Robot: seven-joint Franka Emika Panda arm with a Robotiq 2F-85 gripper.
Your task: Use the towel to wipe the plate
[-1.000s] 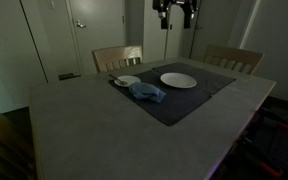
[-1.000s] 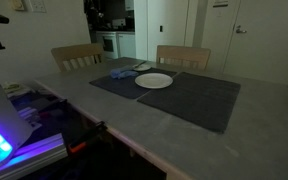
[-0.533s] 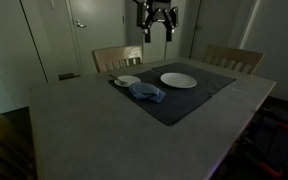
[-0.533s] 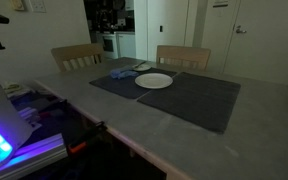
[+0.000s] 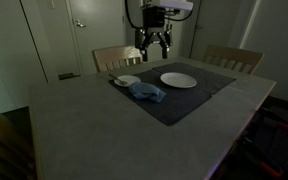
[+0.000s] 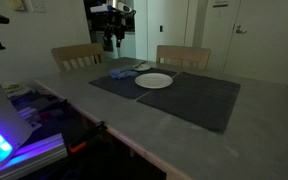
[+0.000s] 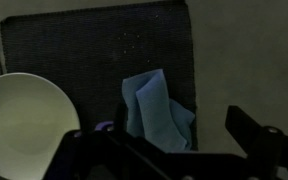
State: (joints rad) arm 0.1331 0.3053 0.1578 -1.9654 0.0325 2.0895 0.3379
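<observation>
The robot's gripper keeps going down until it can close on the towel's raised fold (image 7: pixel 156 103), because the blue towel (image 5: pixel 147 91) lies between its open fingers and clear of the white plate.
A blue towel (image 5: pixel 147 92) lies crumpled on a dark placemat (image 5: pixel 184 100), next to a white plate (image 5: pixel 178 80). Both also show in an exterior view, towel (image 6: pixel 122 73) and plate (image 6: pixel 154 81). My gripper (image 5: pixel 152 46) hangs open and empty high above the far side of the mat, also seen in an exterior view (image 6: pixel 112 40). In the wrist view the towel (image 7: pixel 156 110) lies between my open fingers (image 7: pixel 164 150), far below, with the plate (image 7: pixel 19 115) to its left.
A small white dish (image 5: pixel 127 81) sits beside the towel. Two wooden chairs (image 5: pixel 117 57) (image 5: pixel 234 58) stand behind the grey table (image 5: pixel 94 130). A second dark mat (image 6: pixel 199 100) lies next to the plate. Doors stand behind.
My gripper has come down from the top of the view and moved sideways, away from above the plate toward above the towel. Towel and plate have not moved.
</observation>
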